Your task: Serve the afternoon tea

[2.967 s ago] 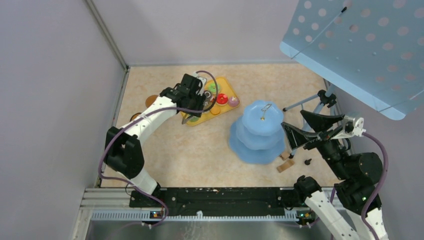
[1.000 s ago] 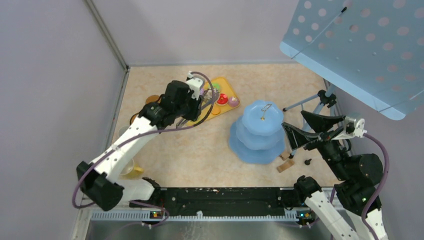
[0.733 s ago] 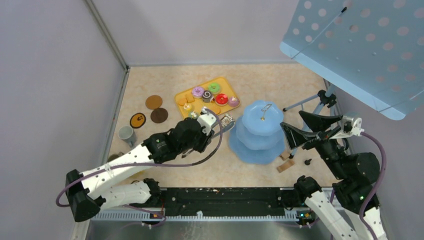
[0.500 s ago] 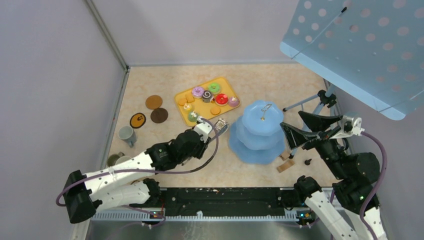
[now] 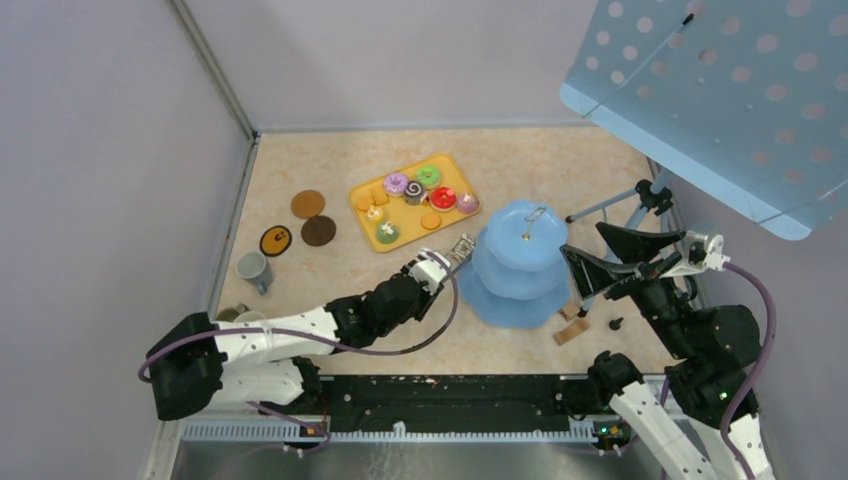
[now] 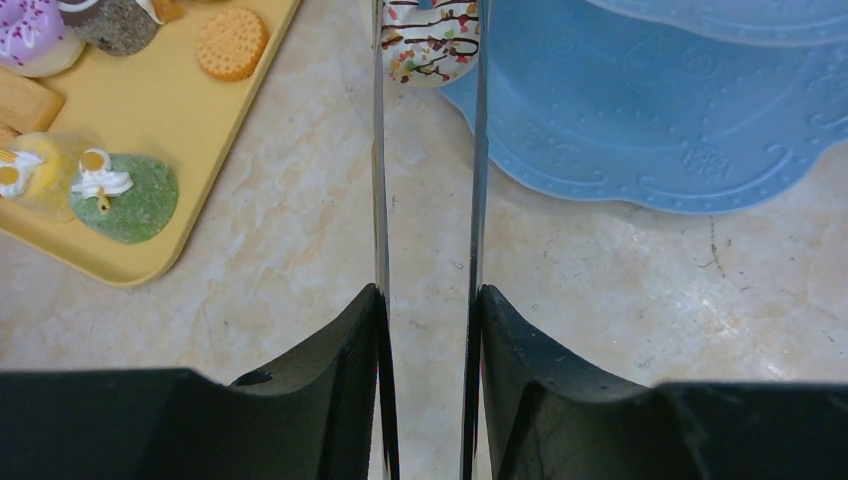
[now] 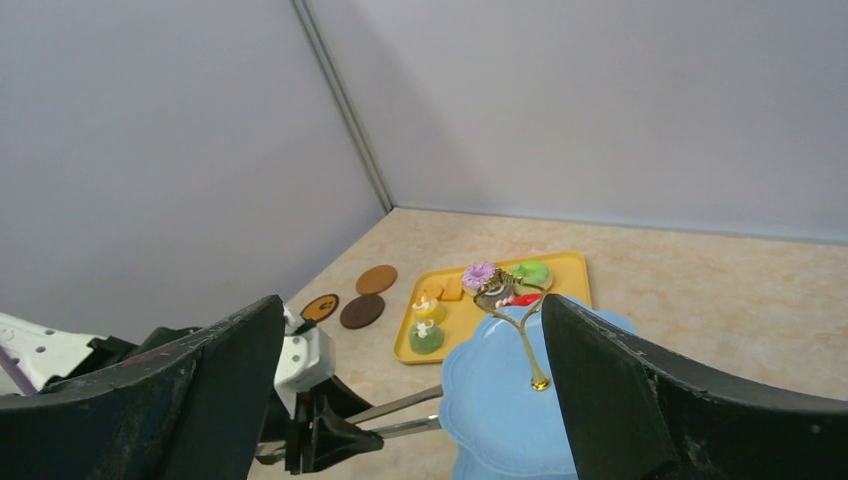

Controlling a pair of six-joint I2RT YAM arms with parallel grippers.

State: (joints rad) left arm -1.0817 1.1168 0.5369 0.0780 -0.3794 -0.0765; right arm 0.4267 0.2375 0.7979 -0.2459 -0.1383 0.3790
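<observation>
My left gripper continues to go in under the middle level, with the donut [image 6: 432, 48] now at the bottom level's empty rim [image 6: 590, 130], and lets go of the donut under the middle level.
My left gripper [image 6: 428, 295] is shut on long metal tongs [image 6: 379, 200], which pinch a white-iced, sprinkled donut [image 6: 430, 45] at their tips. The donut hangs at the rim of the pale-blue three-tier stand's [image 6: 650, 110] bottom tier. From above, the left gripper [image 5: 432, 270] reaches low toward the stand [image 5: 520, 255] from its left. The rest of the donuts, cupcakes and biscuits lie on the yellow tray [image 5: 360, 195]. My right gripper [image 5: 582, 238] hovers open and empty just right of the stand, above the table.
Three brown coasters [image 5: 308, 204] and a grey mug [image 5: 252, 268] sit left of the tray. Small wooden blocks [image 5: 572, 325] lie right of the stand. A tripod [image 5: 620, 205] and a blue perforated board [image 5: 720, 90] stand at the right. Walls close in the left and back.
My left arm has swung from the yellow tray down and right to the stand's bottom tier, carrying the tongs and donut. The right arm has not moved.
</observation>
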